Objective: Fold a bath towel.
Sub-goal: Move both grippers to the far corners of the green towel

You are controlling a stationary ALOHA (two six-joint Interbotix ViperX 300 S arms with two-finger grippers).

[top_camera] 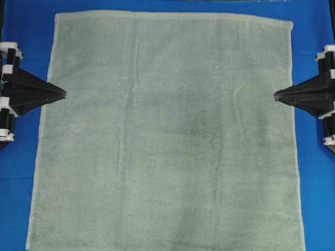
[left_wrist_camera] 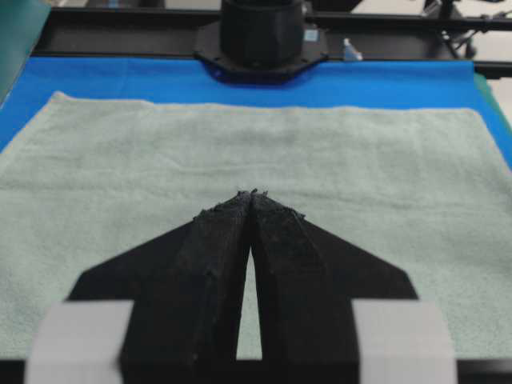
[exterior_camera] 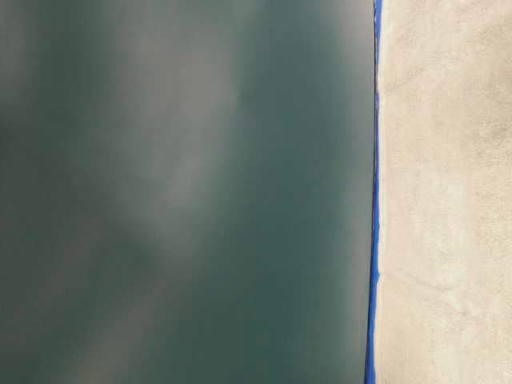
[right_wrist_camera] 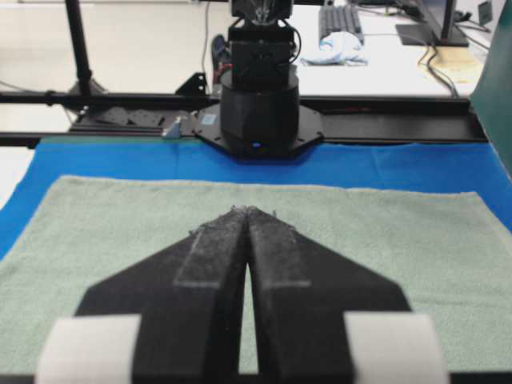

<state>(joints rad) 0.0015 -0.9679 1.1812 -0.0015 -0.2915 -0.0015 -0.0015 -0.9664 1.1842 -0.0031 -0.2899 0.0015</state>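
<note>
My gripper will carry the loose bath towel's far edge across. Soft creases (top_camera: 121, 136) run through the bath towel, so its far half (top_camera: 172, 57) will fold over the near half.
The bath towel (top_camera: 167, 136) is pale sage-green terry cloth and lies spread flat over the blue cloth, filling most of the overhead view. It also shows in the left wrist view (left_wrist_camera: 256, 152) and the right wrist view (right_wrist_camera: 384, 232). My left gripper (top_camera: 64, 94) is shut and empty, its tip over the towel's left edge. My right gripper (top_camera: 276, 95) is shut and empty, its tip over the towel's right edge. In both wrist views the fingertips meet above the towel (left_wrist_camera: 252, 193) (right_wrist_camera: 246, 210), holding nothing.
The blue cloth (top_camera: 26, 31) shows around the towel at the back and sides. Each wrist view faces the other arm's black base (left_wrist_camera: 260, 36) (right_wrist_camera: 260, 104). The table-level view is blocked by blurred dark green and pale fuzzy cloth (exterior_camera: 448, 200).
</note>
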